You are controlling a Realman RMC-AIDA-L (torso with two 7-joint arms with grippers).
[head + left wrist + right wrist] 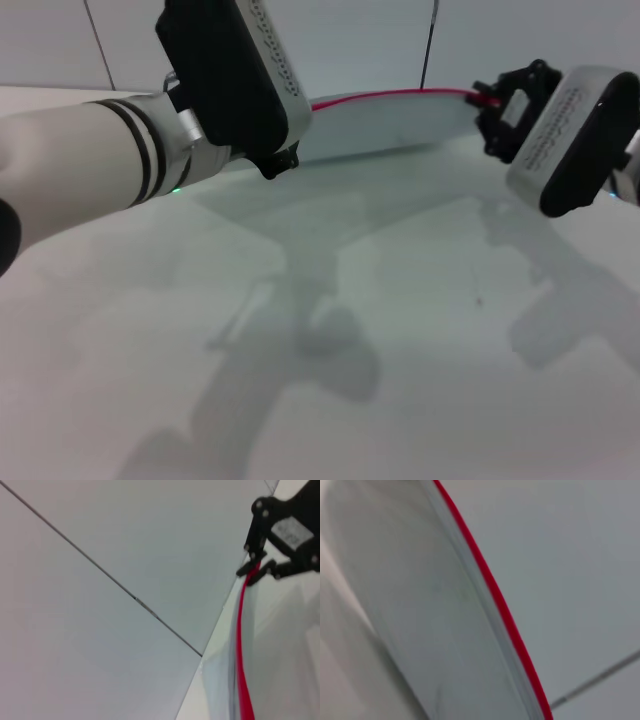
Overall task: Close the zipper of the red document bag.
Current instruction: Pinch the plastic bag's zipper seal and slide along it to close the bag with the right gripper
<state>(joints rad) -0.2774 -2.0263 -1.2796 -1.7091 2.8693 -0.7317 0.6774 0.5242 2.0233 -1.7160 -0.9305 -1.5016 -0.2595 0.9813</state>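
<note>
The red zipper [400,91] runs from my left gripper into the fingers of my right gripper, which should carry on pulling away until the zipper stretches straight, then let go.
The red document bag [400,125] is a pale translucent pouch standing on its long edge at the far side of the table, stretched between my two grippers. Its zipper [390,96] is the thin red strip along the top edge. My right gripper [492,100] is shut on the zipper's right end; the left wrist view shows the right gripper [254,571] pinching the zipper [240,645]. My left gripper [278,160] covers the bag's left end, and its hold is hidden. The right wrist view shows the bag [420,605] and the zipper [495,600], with some of the wall and the table.
The white table [400,330] spreads out in front of the bag, carrying only the arms' shadows. Behind the bag rises a pale wall [350,40] with thin dark seams. The table's far edge runs just behind the bag.
</note>
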